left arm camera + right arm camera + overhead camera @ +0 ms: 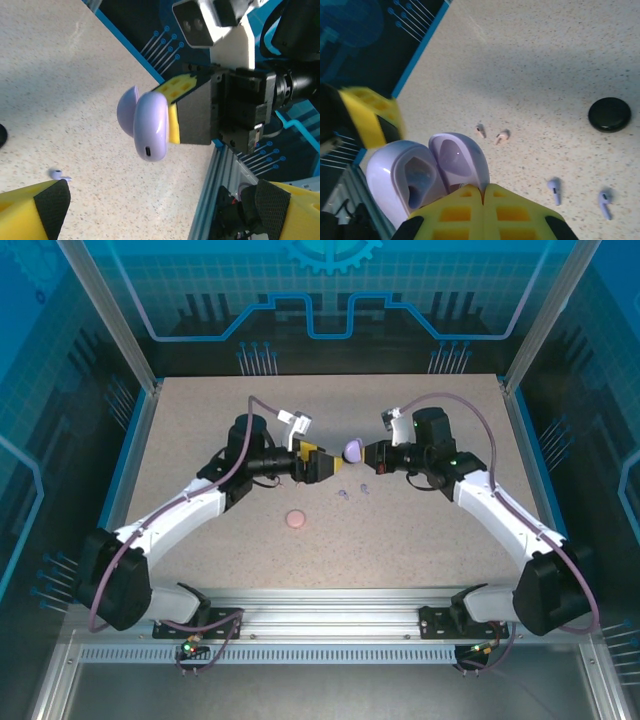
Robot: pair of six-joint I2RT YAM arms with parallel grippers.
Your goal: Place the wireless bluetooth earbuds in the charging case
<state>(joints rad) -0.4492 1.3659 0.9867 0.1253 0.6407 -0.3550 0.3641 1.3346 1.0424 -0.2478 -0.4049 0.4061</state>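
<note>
The robot's right gripper is pinching the open charging case at its rim (pixel 462 183), so next the left gripper takes hold of the rounded base (pixel 151 131) and frees the right gripper for the earbuds.
My right gripper (pixel 366 454) is shut on the rim of a lavender charging case (pixel 352 450), holding it above the table. The case (pixel 415 177) hangs open, both hollow halves showing, and seems empty. In the left wrist view the case (pixel 150 125) hangs against the right gripper's yellow finger, charging port down. My left gripper (pixel 165 210) stands wide open just short of the case, nothing between its pads (pixel 50 207). Two lavender earbuds (pixel 554 190) and two pale pink earbuds (pixel 502 135) lie loose on the table below.
A round pink case (pixel 296 519) lies shut on the table nearer the arm bases. A round black case (pixel 609 114) rests beyond the loose earbuds. Blue rails (pixel 133 430) edge the speckled tabletop at left and right.
</note>
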